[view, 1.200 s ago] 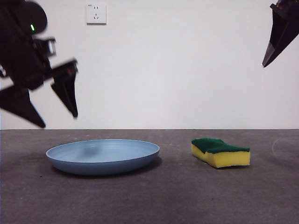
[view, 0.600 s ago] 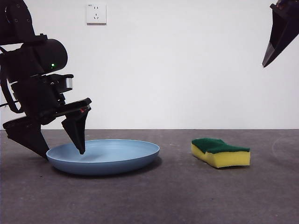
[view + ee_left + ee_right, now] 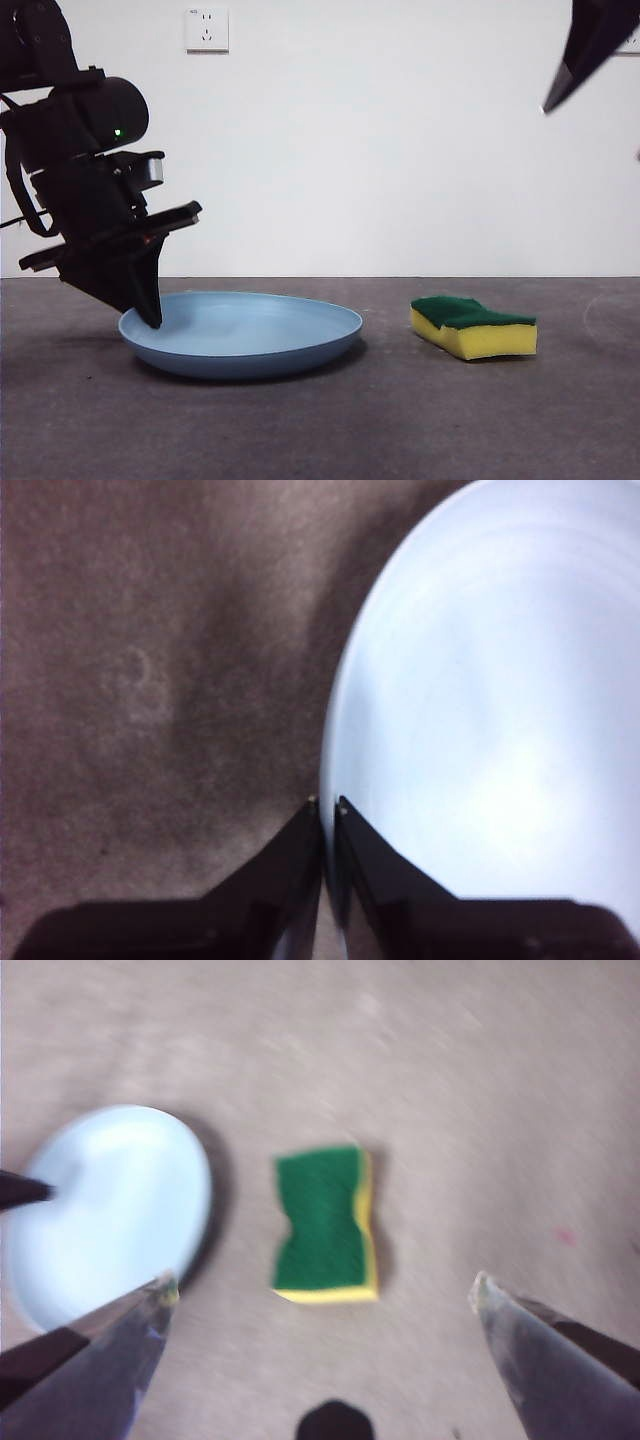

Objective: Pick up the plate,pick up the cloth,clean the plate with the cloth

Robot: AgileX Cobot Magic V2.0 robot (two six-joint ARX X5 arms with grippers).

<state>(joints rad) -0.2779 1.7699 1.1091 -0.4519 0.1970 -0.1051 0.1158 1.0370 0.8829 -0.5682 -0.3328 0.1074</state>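
My gripper will make the cloth (image 3: 474, 328) squeeze narrow at the waist (image 3: 325, 1223) and flare at its ends when it wipes, because the cloth's thick yellow sponge curves in there.
The light-blue plate (image 3: 250, 325) lies on the dark table, left of centre. My left gripper (image 3: 150, 318) is shut on the plate's left rim; the left wrist view shows the two jaws (image 3: 327, 802) pinched together over the edge of the plate (image 3: 490, 710). The cloth, a yellow sponge with a green top (image 3: 473, 325), lies flat to the right of the plate, apart from it. My right gripper (image 3: 325, 1282) is open wide and empty, high above the sponge (image 3: 325, 1222) and the plate (image 3: 105, 1210). It shows in the front view only as a black tip (image 3: 575, 50).
The grey table top (image 3: 400, 420) runs back to a white wall with a socket (image 3: 206, 29). The left arm's dark body stands over the table's left side. A tip of the left gripper shows in the right wrist view (image 3: 25, 1190).
My left gripper came down from above the table, straddled the plate's left rim and shut on it. The plate slid a little to the right. The right gripper's tip shifted slightly at the top right.
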